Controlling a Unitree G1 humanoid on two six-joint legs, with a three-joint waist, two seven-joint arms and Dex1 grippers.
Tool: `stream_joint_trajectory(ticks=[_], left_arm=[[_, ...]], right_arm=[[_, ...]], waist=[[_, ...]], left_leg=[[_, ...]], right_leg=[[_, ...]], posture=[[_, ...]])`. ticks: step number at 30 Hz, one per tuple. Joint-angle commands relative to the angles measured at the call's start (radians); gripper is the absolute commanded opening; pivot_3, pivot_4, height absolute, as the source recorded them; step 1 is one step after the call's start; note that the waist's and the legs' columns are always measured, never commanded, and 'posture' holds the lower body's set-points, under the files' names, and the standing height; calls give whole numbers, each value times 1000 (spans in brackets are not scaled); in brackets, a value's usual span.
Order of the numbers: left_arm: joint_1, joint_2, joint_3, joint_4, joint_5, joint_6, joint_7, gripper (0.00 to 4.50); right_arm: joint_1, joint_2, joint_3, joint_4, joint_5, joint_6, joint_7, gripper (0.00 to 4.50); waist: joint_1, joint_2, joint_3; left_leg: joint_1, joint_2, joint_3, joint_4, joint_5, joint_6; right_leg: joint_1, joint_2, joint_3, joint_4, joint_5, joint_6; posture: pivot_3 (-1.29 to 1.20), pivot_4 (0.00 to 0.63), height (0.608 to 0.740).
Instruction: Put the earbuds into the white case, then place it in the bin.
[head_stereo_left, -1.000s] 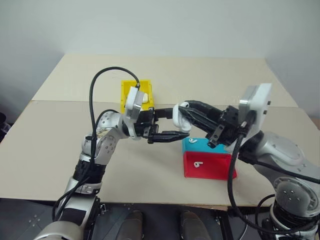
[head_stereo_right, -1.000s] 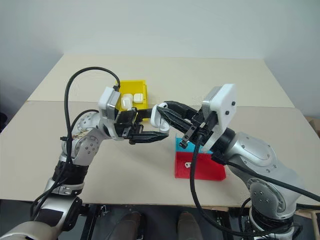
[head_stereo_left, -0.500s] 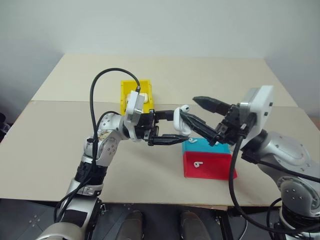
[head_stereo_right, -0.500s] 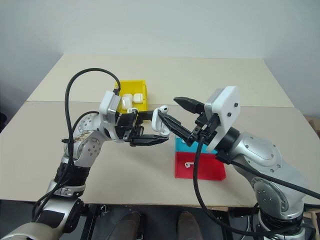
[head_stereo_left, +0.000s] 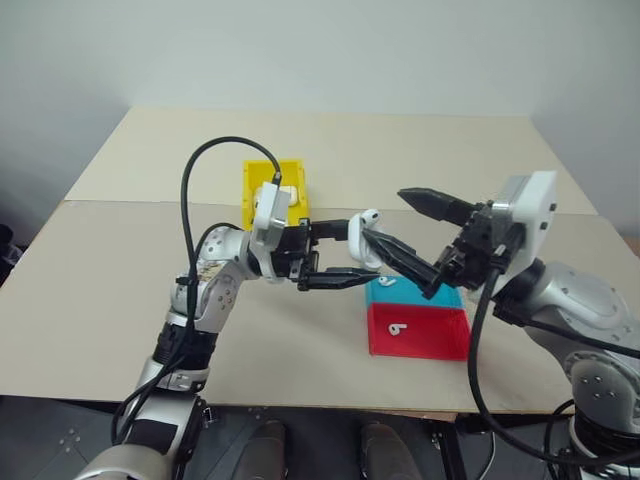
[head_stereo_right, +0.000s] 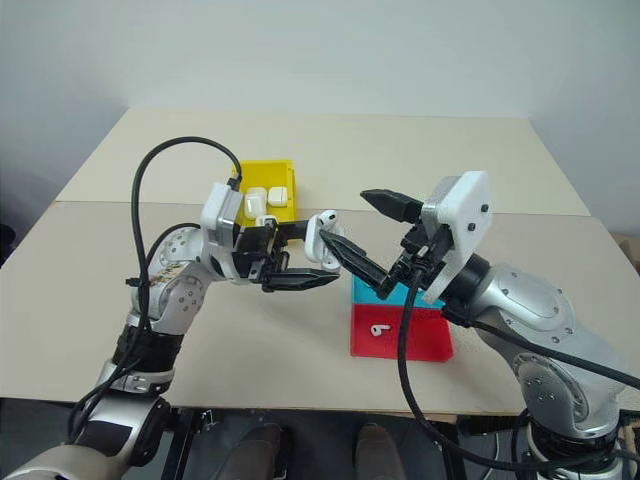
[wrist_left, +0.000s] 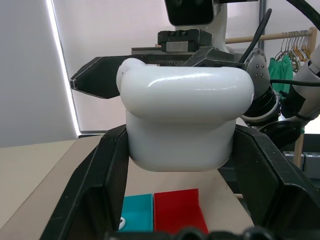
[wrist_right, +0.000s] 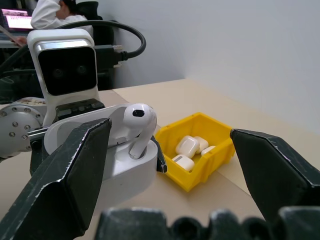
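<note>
The earbud's stem (wrist_right: 142, 145) still sticks out of its slot in the white case. My right gripper should first close its fingers and press the earbud's head (wrist_right: 138, 116) down.
My left gripper (head_stereo_left: 358, 250) is shut on the white case (wrist_left: 180, 120) and holds it in the air over the table's middle, lid open. One earbud (wrist_right: 139, 120) stands stem-down in the case. My right gripper (head_stereo_left: 385, 214) is open, its fingers spread on either side of the case and earbud without touching them. Another earbud (head_stereo_left: 398, 327) lies on the red tray (head_stereo_left: 440, 340). A small white one (head_stereo_left: 385, 283) lies on the blue tray (head_stereo_left: 410, 297). The yellow bin (head_stereo_left: 262, 178) stands behind my left arm.
Several white cases (wrist_right: 187, 147) lie inside the bin. The red and blue trays sit side by side below the grippers, near the table's front edge. A seam runs across the tabletop under the bin. A person (wrist_right: 50, 10) sits far off.
My right gripper has gone from shut at the case to wide open, leaving the earbud standing in the case. The left gripper has kept still with the case.
</note>
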Motion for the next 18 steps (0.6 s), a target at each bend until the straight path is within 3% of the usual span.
stream_joint_trajectory(ticks=[1, 12, 15, 18], left_arm=[[-15, -1, 28, -10, -13, -30, -3, 2768], [-34, 8, 12, 23, 1, -37, -46, 2768], [-35, 30, 11, 26, -5, -25, -91, 2768], [-33, 46, 8, 28, -8, -18, -122, 2768]], right_arm=[[4, -21, -62, -5, 90, -8, 16, 4474], [14, -66, -117, 34, 197, -44, 47, 4474], [-18, -84, -115, 94, 179, -54, 77, 3803], [-49, -110, -98, 145, 153, -62, 126, 2785]], waist=[[0, 0, 0], [0, 0, 0], [-2, 0, 0], [-1, 0, 0]], left_leg=[[0, 0, 0, 0, 0, 0], [0, 0, 0, 0, 0, 0], [0, 0, 0, 0, 0, 0], [1, 1, 0, 0, 0, 0]], right_leg=[[0, 0, 0, 0, 0, 0], [0, 0, 0, 0, 0, 0], [0, 0, 0, 0, 0, 0], [0, 1, 0, 0, 0, 0]], posture=[[0, 150, 740], [0, 150, 740], [0, 150, 740], [0, 150, 740]])
